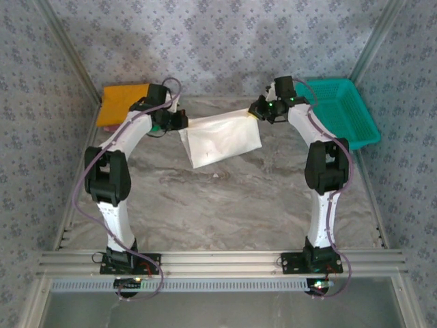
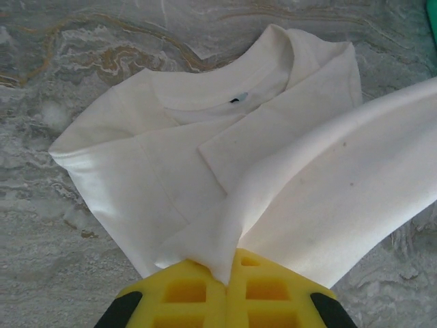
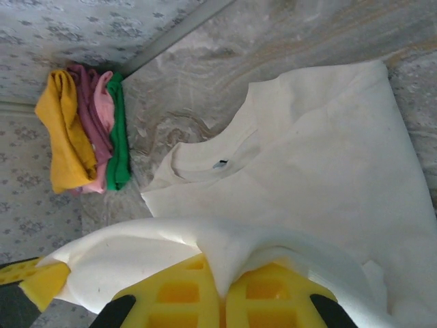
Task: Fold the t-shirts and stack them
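Observation:
The white t-shirt's near edge (image 1: 227, 157) slants across the marble, so both my grippers should put down the held edge (image 1: 220, 117) and turn the t-shirt straight before I fold further.
The white t-shirt (image 1: 222, 140) hangs stretched between both grippers at the back of the table, its lower part resting on the marble. My left gripper (image 1: 179, 121) is shut on its left edge; in the left wrist view the cloth (image 2: 205, 164) is pinched between the yellow fingers (image 2: 184, 290), with the collar showing beyond. My right gripper (image 1: 258, 109) is shut on the right edge, white cloth (image 3: 321, 171) bunched between its yellow fingers (image 3: 273, 294). A stack of folded orange, pink and green shirts (image 3: 85, 130) lies by the far left wall, its orange top (image 1: 121, 102) behind the left arm.
A teal mesh basket (image 1: 341, 113) stands at the back right, right of the right arm. Patterned walls close in the back and both sides. Bare marble table (image 1: 218, 205) spreads in front of the shirt toward the arm bases.

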